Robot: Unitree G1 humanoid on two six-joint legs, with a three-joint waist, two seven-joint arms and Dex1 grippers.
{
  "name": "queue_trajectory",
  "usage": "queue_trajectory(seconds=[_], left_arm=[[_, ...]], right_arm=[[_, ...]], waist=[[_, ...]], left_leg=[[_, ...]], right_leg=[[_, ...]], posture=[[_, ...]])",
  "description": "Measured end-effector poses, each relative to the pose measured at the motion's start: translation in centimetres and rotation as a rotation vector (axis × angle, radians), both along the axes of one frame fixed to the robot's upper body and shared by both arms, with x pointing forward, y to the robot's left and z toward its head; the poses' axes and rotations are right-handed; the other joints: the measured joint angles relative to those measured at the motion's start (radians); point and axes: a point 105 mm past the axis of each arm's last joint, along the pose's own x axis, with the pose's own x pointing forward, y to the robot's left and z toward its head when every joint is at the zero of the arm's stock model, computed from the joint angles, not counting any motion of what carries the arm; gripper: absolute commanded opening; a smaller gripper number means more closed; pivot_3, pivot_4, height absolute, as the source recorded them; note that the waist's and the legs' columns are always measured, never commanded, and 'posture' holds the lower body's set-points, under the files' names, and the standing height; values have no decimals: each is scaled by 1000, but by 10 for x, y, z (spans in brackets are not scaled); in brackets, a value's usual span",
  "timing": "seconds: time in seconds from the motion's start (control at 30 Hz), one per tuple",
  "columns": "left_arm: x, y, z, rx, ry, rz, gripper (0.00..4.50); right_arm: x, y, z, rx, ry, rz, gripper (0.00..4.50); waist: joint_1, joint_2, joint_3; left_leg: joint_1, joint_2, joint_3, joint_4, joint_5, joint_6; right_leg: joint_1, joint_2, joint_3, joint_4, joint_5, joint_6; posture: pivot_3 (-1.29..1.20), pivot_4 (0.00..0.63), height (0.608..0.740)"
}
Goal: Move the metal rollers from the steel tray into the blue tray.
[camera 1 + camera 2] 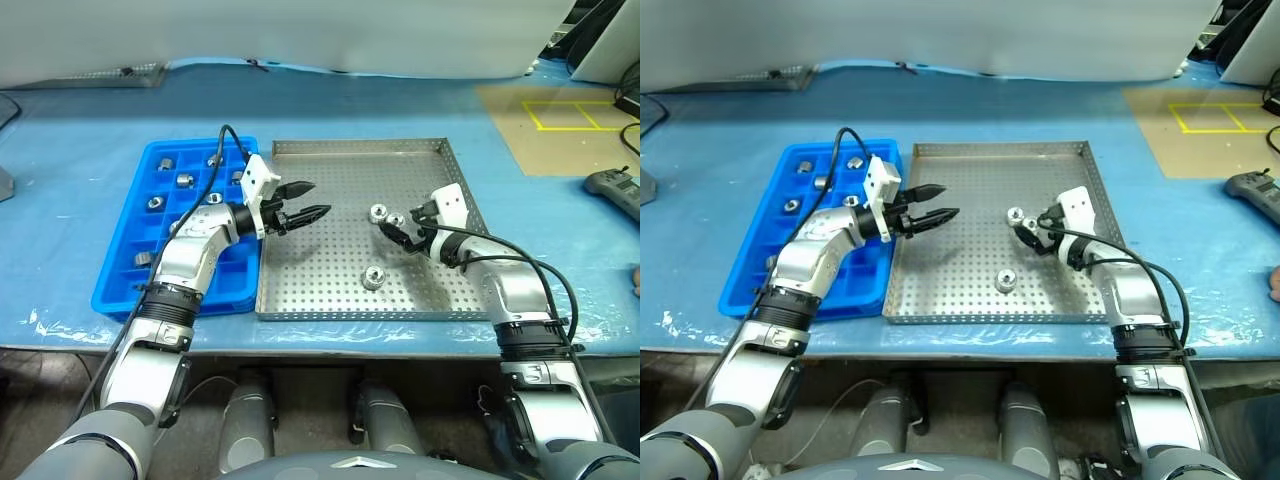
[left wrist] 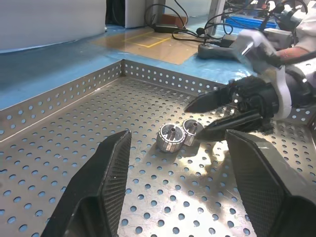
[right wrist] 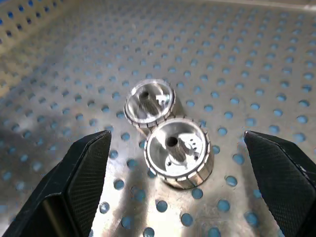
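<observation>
The metal rollers' sides touch [image 1: 386,217]. I expect the farther roller [image 1: 377,213] to stick and come up as well when I lift the nearer roller.
The steel tray [image 1: 330,290] lies in the middle of the table, with the blue tray [image 1: 120,290] at its left side. Two metal rollers [image 3: 149,104] [image 3: 177,152] stand touching each other on the perforated floor. My right gripper [image 1: 398,226] is open and low over them, one finger on each side, and the nearer roller sits between its fingertips. A third roller [image 1: 373,278] lies nearer the tray's front. My left gripper [image 1: 318,199] is open and empty, held level above the steel tray's left part and pointing at the pair. Several rollers [image 1: 185,180] sit in the blue tray's compartments.
A blue sheet [image 1: 90,120] covers the table. A grey handheld controller [image 1: 612,186] lies at the far right edge. Yellow tape marks [image 1: 570,115] show on a brown patch at the back right. The steel tray's raised rims [image 2: 74,91] border the floor.
</observation>
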Motion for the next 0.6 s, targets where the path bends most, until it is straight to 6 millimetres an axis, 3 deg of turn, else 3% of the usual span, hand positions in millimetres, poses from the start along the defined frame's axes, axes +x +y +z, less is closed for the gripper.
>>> queue_trajectory(seconds=[0.23, 0.4, 0.6], left_arm=[[2, 2, -3, 7, -1, 31, 3225], [10, -6, -2, -111, 42, 80, 3225], [19, -44, -13, -422, 325, 55, 3225]], right_arm=[[11, -5, 2, -36, -45, -34, 1658], [16, -3, 22, 86, -120, -70, 1610], [16, 5, 110, 338, -367, -50, 1610]], waist=[[3, 0, 0], [1, 0, 0], [0, 0, 0]], left_leg=[[5, 0, 0, -1, 0, 0], [4, 0, 1, -2, 0, 0], [4, 0, 3, -2, -1, 1]], right_leg=[[4, 0, 0, -1, 0, 0], [4, 0, 0, -2, 0, 0], [3, 0, 1, -2, 0, 0]], posture=[[-168, 150, 740], [-221, 150, 740], [-264, 150, 740]])
